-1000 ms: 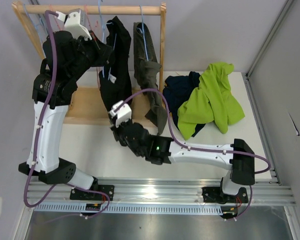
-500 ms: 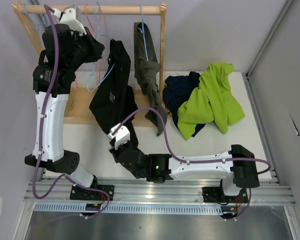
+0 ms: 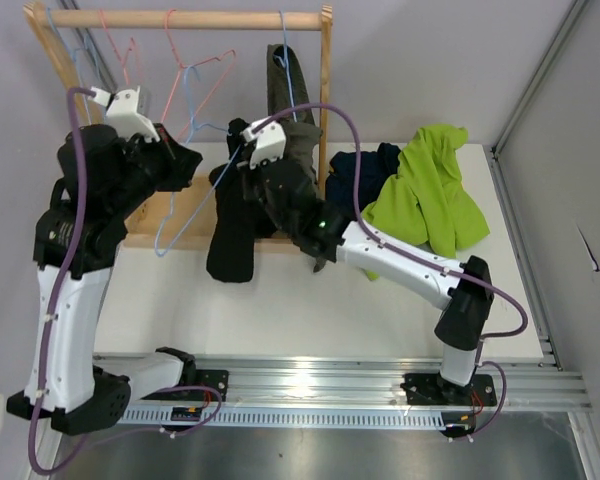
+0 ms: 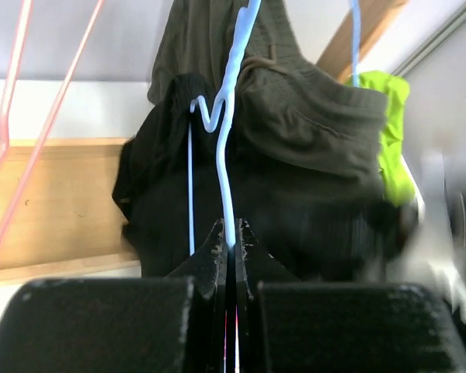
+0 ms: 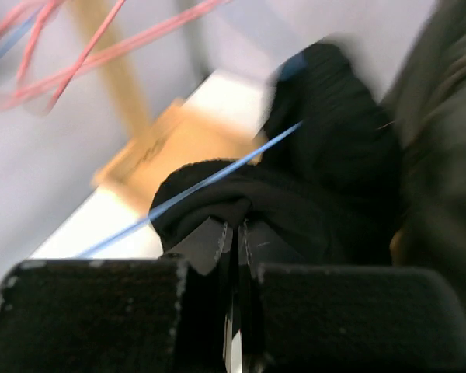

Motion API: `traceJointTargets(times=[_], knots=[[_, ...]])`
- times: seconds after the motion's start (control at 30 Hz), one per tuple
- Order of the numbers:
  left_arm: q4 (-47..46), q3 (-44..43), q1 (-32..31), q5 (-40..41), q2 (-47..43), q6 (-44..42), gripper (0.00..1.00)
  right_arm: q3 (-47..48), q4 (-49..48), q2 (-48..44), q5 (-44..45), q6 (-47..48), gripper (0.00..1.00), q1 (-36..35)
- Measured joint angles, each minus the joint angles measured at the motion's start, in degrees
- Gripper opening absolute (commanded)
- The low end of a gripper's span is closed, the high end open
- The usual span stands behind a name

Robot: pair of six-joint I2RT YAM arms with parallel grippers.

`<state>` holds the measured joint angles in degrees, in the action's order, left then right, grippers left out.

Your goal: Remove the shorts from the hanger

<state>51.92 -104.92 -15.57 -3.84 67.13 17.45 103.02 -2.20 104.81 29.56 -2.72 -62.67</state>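
The light blue hanger's far corner (image 3: 237, 151) is stuck in the black shorts, so my left gripper should move back while my right gripper pulls the held fold (image 5: 233, 193) away.
The black shorts (image 3: 235, 232) hang from a light blue wire hanger (image 3: 188, 222) held off the rail, in front of the wooden rack. My left gripper (image 3: 185, 160) is shut on the hanger's wire (image 4: 228, 163), as the left wrist view (image 4: 231, 235) shows. My right gripper (image 3: 238, 172) is shut on a fold of the black shorts (image 5: 326, 179), as the right wrist view (image 5: 237, 227) shows. The olive-grey shorts (image 3: 294, 115) still hang on a blue hanger on the rail. The lime green shorts (image 3: 430, 195) and the navy shorts (image 3: 362, 185) lie on the table at the right. The orange shorts are out of view.
The wooden rack's rail (image 3: 180, 18) carries empty pink hangers (image 3: 208, 72) and a blue one (image 3: 80, 60). Its base board (image 3: 185, 205) lies behind the black shorts. The right post (image 3: 326, 70) stands next to the olive-grey shorts.
My left arm has come down and forward with the blue hanger, off the rail. My right arm has risen with the black shorts, still shut on them.
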Motion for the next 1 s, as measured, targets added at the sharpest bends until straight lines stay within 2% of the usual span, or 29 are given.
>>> traceJointTargets(times=[0.1, 0.17, 0.27, 0.43, 0.53, 0.63, 0.7, 0.8, 1.0], knots=[[0.1, -0.4, -0.1, 0.5, -2.6, -0.7, 0.0, 1.0, 0.5, 0.0, -0.3, -0.3, 0.0, 2.4], [1.6, -2.8, -0.1, 0.9, -2.6, -1.2, 0.0, -3.0, -0.8, -1.5, -0.5, -0.8, 0.0, 1.6], [2.7, -8.2, -0.1, 1.6, -0.7, -1.5, 0.0, -12.8, -1.4, -5.0, 0.3, -2.4, 0.0, -2.0], [4.2, -18.0, -0.1, 2.1, 3.5, -1.4, 0.0, -28.5, 0.1, -11.5, 5.2, -6.5, 0.0, -12.7], [5.9, -23.1, -0.1, 1.9, 5.3, -0.8, 0.0, -34.1, 1.4, -16.9, 6.6, -9.5, 0.0, -16.9], [6.1, -23.4, -0.1, 0.3, 4.6, 0.5, 0.0, -36.8, 1.8, -23.3, 9.1, -11.2, 0.0, -17.8], [4.7, -19.8, -0.1, -2.2, 2.3, 1.6, 0.0, -36.8, 1.3, -26.5, 10.6, -11.3, 0.0, -17.0], [2.2, -7.6, -0.2, -5.5, -3.5, 3.1, 0.0, -36.3, 0.1, -28.6, 10.5, -10.7, 0.0, -13.9], [2.6, 12.1, -1.4, -6.9, -10.5, 3.7, 0.0, -26.0, 0.6, -20.2, 6.9, -5.9, 0.0, -5.9]])
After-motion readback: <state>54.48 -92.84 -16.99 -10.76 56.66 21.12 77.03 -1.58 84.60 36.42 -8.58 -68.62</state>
